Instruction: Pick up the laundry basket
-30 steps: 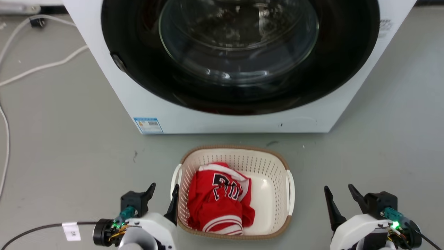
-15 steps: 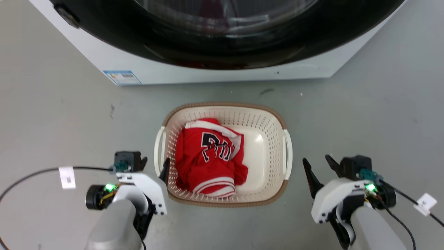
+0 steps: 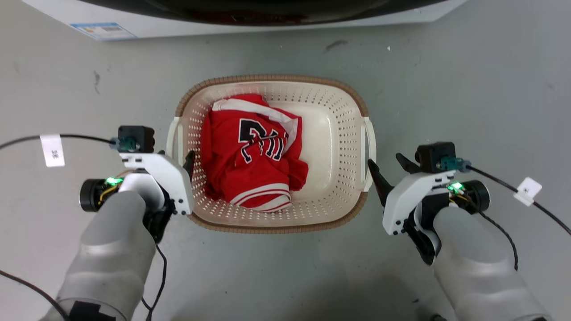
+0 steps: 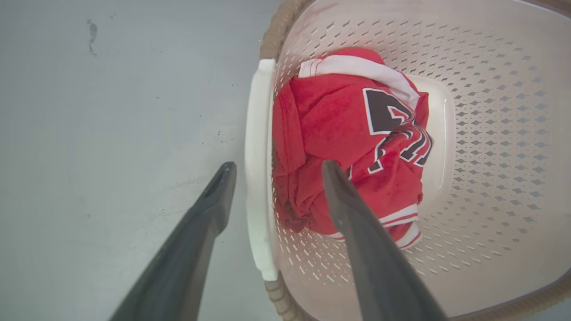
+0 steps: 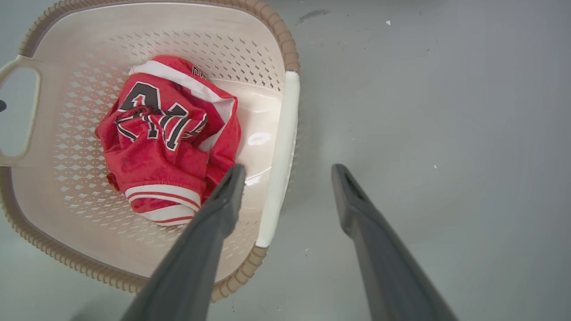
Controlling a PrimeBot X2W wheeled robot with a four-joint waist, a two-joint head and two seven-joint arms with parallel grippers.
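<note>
The white handle (image 4: 260, 168) goes straight into the basket's brown rim at the handle's ends (image 4: 271, 49), so it will stay fixed and the basket will come up with it when I lift.
The laundry basket (image 3: 343, 129) stands on the grey floor, cream and perforated with a brown rim, and holds a crumpled red jersey (image 3: 247, 156). My left gripper (image 3: 176, 156) is open at the basket's left side. In the left wrist view its fingers (image 4: 214, 200) straddle the white left handle (image 4: 258, 156), one outside, one over the jersey. My right gripper (image 3: 384, 159) is open at the right side. In the right wrist view my right gripper (image 5: 289, 168) has the right handle (image 5: 281, 147) between its fingers. Neither gripper holds anything.
The washing machine's white base (image 3: 147, 24) runs along the top edge, just beyond the basket. Black cables with white tags (image 3: 52, 149) trail from both wrists over the floor. Bare grey floor lies on both sides and in front of the basket.
The head camera has tilted down, so the washing machine slid up the picture. The right gripper closed in on the basket's right handle. The left gripper moved down alongside the left handle.
</note>
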